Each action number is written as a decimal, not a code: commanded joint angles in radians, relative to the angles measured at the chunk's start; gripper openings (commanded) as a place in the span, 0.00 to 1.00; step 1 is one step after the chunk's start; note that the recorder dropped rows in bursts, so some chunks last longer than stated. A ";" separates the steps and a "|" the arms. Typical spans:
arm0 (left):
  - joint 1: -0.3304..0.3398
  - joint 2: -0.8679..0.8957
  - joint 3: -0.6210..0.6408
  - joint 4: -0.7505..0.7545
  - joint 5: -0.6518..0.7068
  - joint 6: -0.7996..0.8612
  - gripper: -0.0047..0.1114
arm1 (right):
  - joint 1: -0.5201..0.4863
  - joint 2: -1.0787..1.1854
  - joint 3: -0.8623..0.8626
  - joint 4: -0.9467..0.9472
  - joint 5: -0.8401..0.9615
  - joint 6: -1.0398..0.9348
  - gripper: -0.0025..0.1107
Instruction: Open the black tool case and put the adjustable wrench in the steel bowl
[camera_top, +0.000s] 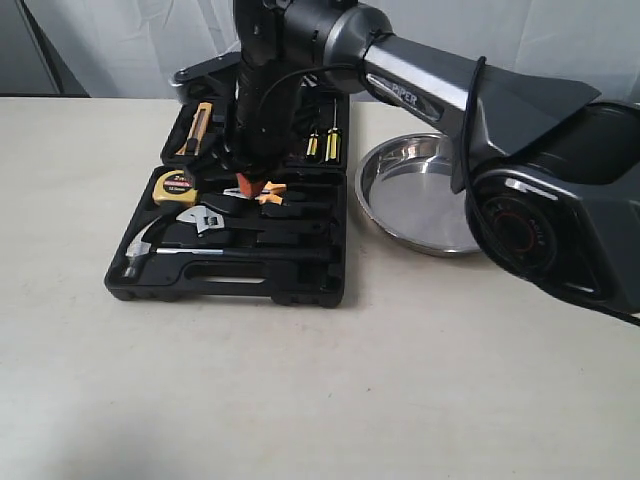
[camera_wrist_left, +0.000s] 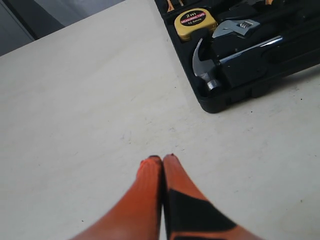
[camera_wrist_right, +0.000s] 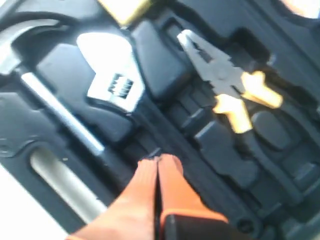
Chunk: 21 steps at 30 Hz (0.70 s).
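My right gripper is closed and sits at an angle to the adjustable wrench's black handle. It should open, turn to line up and put its fingers on both sides of the handle near the wrench's silver head.
The black tool case lies open on the table, its lid folded back. The adjustable wrench rests in its moulded slot, silver head toward the left of the exterior view; its head also shows in the right wrist view and the left wrist view. My right gripper reaches across and hangs over the case, shut with nothing between its fingers, tips just above the wrench's black handle. The steel bowl sits empty to the right of the case. My left gripper is shut over bare table beside the case.
In the case lie a hammer, orange-handled pliers and a yellow tape measure. Screwdrivers and a utility knife sit in the lid. The right arm's body looms over the bowl's right side.
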 joint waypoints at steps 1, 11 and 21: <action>-0.013 -0.007 0.005 -0.019 -0.014 0.000 0.04 | 0.023 -0.007 -0.006 0.117 0.004 -0.059 0.01; -0.022 -0.007 0.005 -0.019 -0.014 0.000 0.04 | 0.055 -0.005 -0.006 0.200 -0.225 -0.061 0.01; -0.022 -0.007 0.005 -0.021 -0.014 0.000 0.04 | 0.055 -0.005 -0.006 0.148 -0.490 -0.008 0.01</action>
